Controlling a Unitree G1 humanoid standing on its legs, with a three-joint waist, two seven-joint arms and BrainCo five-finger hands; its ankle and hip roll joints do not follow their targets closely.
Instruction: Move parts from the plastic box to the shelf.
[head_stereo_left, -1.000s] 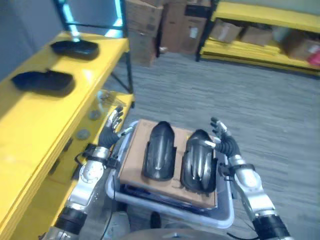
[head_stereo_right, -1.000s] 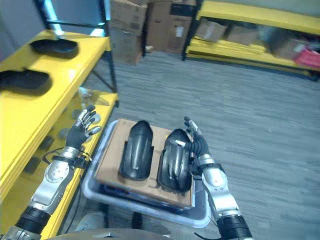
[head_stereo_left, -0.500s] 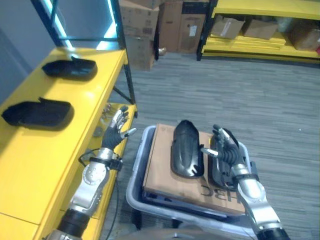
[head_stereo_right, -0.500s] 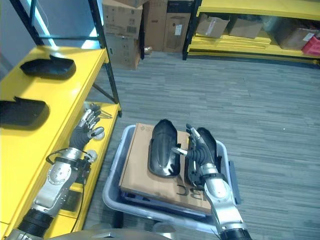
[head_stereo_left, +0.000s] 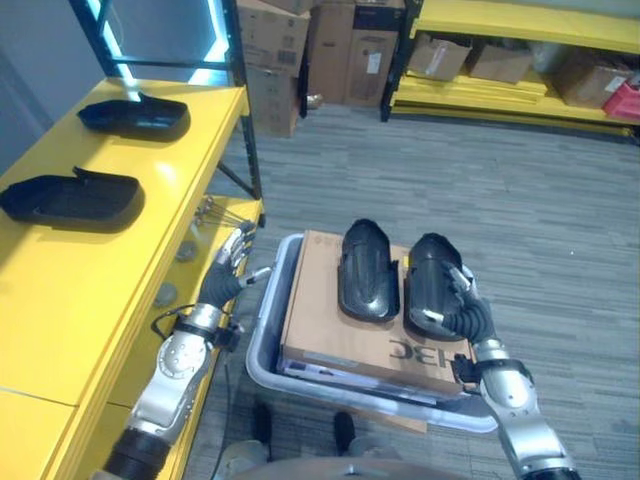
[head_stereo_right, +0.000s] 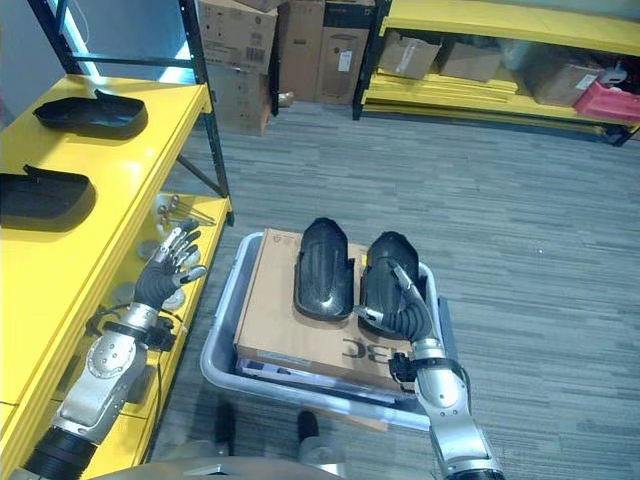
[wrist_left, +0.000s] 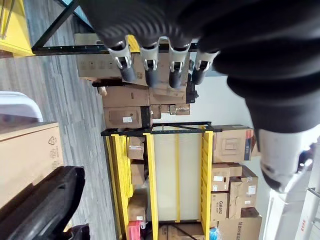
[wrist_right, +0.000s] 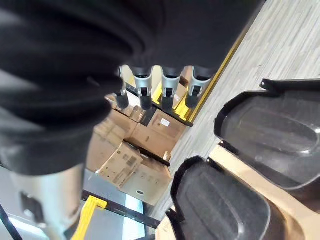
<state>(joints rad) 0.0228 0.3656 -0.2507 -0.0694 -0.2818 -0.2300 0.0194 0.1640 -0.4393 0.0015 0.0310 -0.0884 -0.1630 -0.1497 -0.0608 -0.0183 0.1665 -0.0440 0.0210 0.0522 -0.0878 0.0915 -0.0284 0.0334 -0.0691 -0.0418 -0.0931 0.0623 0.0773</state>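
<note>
I expect the large black moulded part (head_stereo_left: 367, 272) to tip sideways when I lift it by its raised side rim (head_stereo_left: 394, 286), because its wide body is all on one side.
Two black moulded parts lie side by side on a flat cardboard carton (head_stereo_left: 330, 335) in the grey plastic box (head_stereo_left: 265, 365): the left part (head_stereo_left: 367, 270) and the right part (head_stereo_left: 430, 280). My right hand (head_stereo_left: 465, 315) rests open over the near end of the right part, with its straight fingers (wrist_right: 155, 90) pointing past both parts. My left hand (head_stereo_left: 225, 285) hangs open between the box and the yellow shelf (head_stereo_left: 90, 270), holding nothing, its fingers (wrist_left: 160, 70) straight. Two more black parts (head_stereo_left: 133, 113) (head_stereo_left: 72, 198) lie on the shelf top.
Small metal pieces (head_stereo_left: 212, 212) lie on the shelf's lower level beside my left hand. Cardboard cartons (head_stereo_left: 300, 45) and a yellow rack (head_stereo_left: 520, 60) with boxes stand at the back. Grey carpet (head_stereo_left: 520, 200) spreads to the right of the box.
The camera has shifted. My right hand has moved to just above the near end of the right part. The left hand stays open beside the box.
</note>
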